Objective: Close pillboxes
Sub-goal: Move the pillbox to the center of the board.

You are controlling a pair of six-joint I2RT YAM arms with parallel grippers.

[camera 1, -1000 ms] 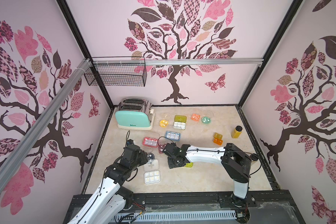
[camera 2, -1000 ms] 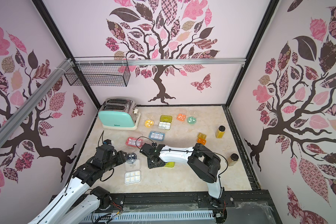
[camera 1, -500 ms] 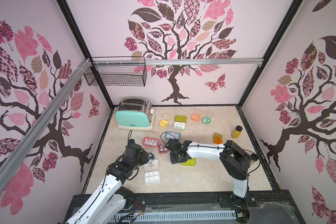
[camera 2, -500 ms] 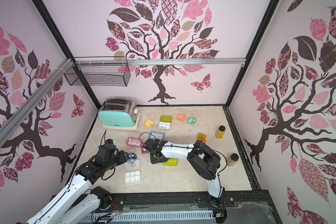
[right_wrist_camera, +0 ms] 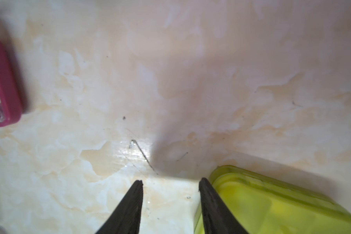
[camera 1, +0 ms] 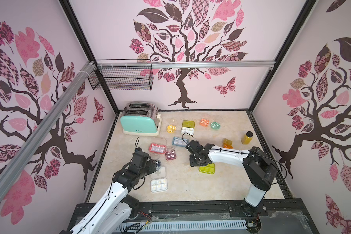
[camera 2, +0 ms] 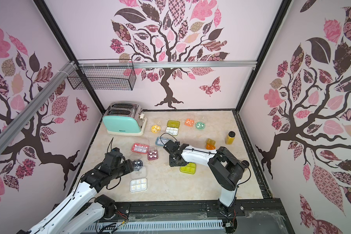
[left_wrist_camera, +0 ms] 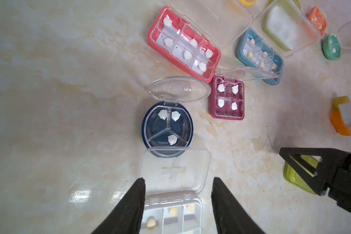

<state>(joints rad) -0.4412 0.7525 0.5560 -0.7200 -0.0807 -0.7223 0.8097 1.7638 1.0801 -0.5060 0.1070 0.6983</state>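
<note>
The white pillbox's clear lid [camera 2: 138, 170] is against the navy box, so next my left gripper slides and turns the white pillbox until its lid faces my right gripper.
Several pillboxes lie on the marble table. In the left wrist view my left gripper [left_wrist_camera: 177, 180] is open and hovers over the white pillbox [left_wrist_camera: 170, 214], whose clear lid [left_wrist_camera: 174, 170] lies flat open. Beyond it, all with lids up, are the round navy box [left_wrist_camera: 167, 126], the maroon square box [left_wrist_camera: 227, 101], the pink box [left_wrist_camera: 182, 44] and the blue box [left_wrist_camera: 259, 56]. My right gripper [right_wrist_camera: 170, 181] is open with bare table between its fingers. One finger is beside the yellow-green pillbox [right_wrist_camera: 272, 202], whose lid looks down. In a top view that box [camera 1: 207, 168] sits just right of the right gripper [camera 1: 195, 162].
A mint toaster [camera 1: 140, 121] stands at the back left. Yellow [camera 1: 170, 128], olive-lidded [camera 1: 187, 127], orange [camera 1: 204, 122] and mint [camera 1: 215, 125] boxes line the back. An open orange pillbox [camera 1: 227, 143] and an amber bottle [camera 1: 247, 137] stand at the right.
My right gripper has come off the yellow-green box, which now shows in full and lies slightly farther right. The left arm has hardly moved; its jaws stand a touch wider.
</note>
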